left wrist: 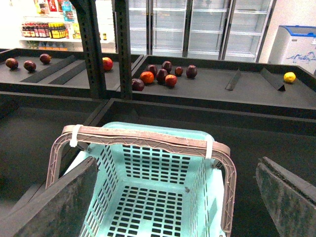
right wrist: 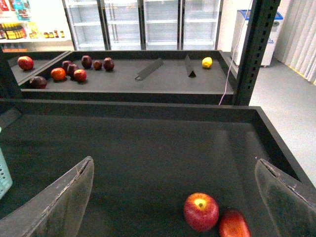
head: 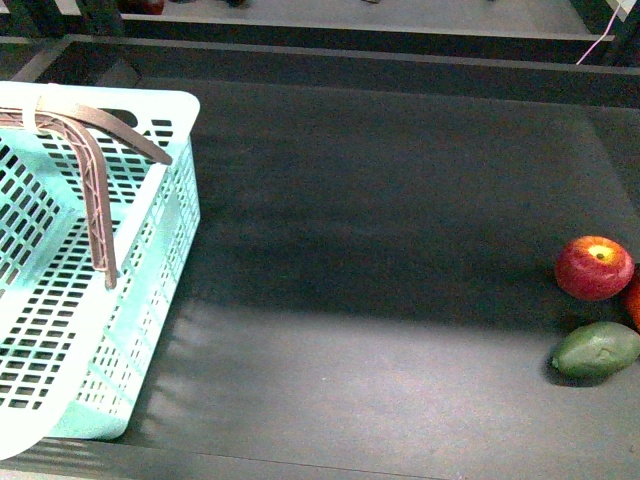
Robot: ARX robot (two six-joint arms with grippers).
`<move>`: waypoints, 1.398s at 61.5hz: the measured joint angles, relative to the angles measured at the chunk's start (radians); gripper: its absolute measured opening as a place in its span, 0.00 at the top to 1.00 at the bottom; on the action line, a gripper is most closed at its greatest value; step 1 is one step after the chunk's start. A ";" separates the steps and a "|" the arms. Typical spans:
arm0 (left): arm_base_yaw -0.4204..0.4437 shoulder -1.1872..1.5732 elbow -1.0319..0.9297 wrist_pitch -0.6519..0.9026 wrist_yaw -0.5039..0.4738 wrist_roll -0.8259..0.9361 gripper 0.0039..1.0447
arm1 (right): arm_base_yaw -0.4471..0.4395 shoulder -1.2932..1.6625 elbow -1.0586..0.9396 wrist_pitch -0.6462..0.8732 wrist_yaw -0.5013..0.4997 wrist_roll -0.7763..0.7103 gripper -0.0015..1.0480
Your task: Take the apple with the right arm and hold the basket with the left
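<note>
The round apple (head: 594, 268) should roll against a side of the basket once I lift and carry it, since the basket's slotted bottom (head: 45, 320) is wide and empty.
The red apple (head: 594, 267) with a yellow patch at its stem lies on the dark shelf at the far right. It also shows in the right wrist view (right wrist: 201, 211). My right gripper (right wrist: 175, 202) is open above and in front of the apple, which lies ahead of and below its fingers, untouched. The mint-green basket (head: 150, 300) with brown handles (head: 95, 190) stands at the left. In the left wrist view my left gripper (left wrist: 177, 197) is open above the basket (left wrist: 148, 197), its brown handle (left wrist: 148, 139) just ahead. Neither arm shows in the front view.
A dull green oval fruit (head: 596, 349) lies in front of the apple. A deeper red-orange fruit (head: 634, 297) touches the apple's right side and also shows in the right wrist view (right wrist: 234, 224). Raised shelf walls border the back and right. Further fruit lies on the far shelves (left wrist: 158, 75).
</note>
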 joint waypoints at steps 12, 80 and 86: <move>0.000 0.000 0.000 0.000 0.000 0.000 0.07 | 0.000 0.000 0.000 0.000 0.000 0.000 0.08; 0.193 1.313 0.513 0.240 0.167 -0.751 0.07 | 0.000 -0.001 0.000 0.000 0.000 0.000 0.08; 0.174 1.403 0.581 0.241 0.177 -0.867 0.07 | 0.000 -0.001 0.000 0.000 0.000 0.000 0.08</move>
